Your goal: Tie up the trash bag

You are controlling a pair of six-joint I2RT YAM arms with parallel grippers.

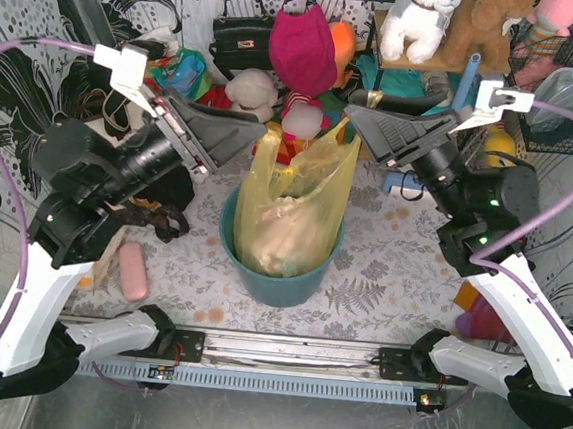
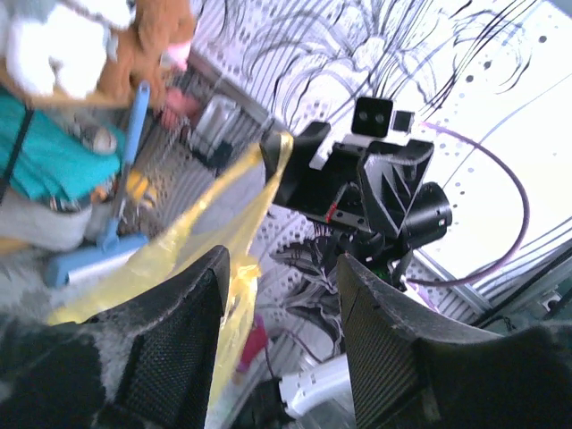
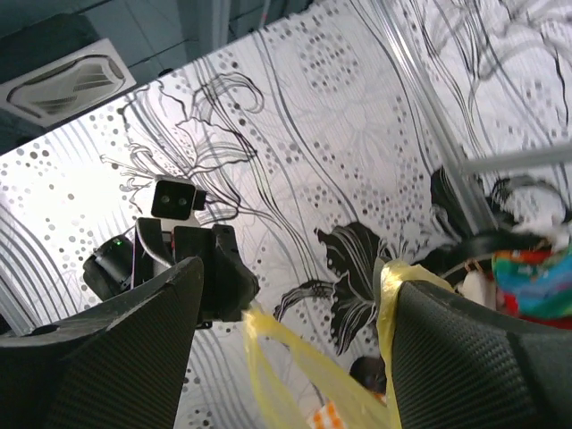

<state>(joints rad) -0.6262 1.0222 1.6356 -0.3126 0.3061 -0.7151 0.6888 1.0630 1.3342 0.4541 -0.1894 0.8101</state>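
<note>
I expect the bag's limp top (image 1: 271, 157) to stretch sideways when I pull, while the bag's bottom stays in the bin, since crumpled paper (image 1: 283, 230) sits low in the trash bag.
The trash bag (image 1: 296, 200), thin yellow film with pale crumpled paper inside, stands up out of the round teal bin (image 1: 276, 279). My left gripper (image 1: 264, 132) points at its left top corner and my right gripper (image 1: 353, 118) at its right top corner. In the left wrist view the bag (image 2: 183, 246) lies along the inner face of one finger of the left gripper (image 2: 281, 259); a wide gap is left to the other finger. In the right wrist view a strip of the bag (image 3: 390, 284) drapes over one fingertip of the right gripper (image 3: 295, 275), whose jaws stand wide apart.
Behind the bin lie plush toys (image 1: 253, 89), a black handbag (image 1: 242, 32) and a magenta cloth (image 1: 303, 47). A pink block (image 1: 133, 269) lies front left. A wire basket (image 1: 569, 89) stands at back right. A metal rail (image 1: 284, 353) runs along the near edge.
</note>
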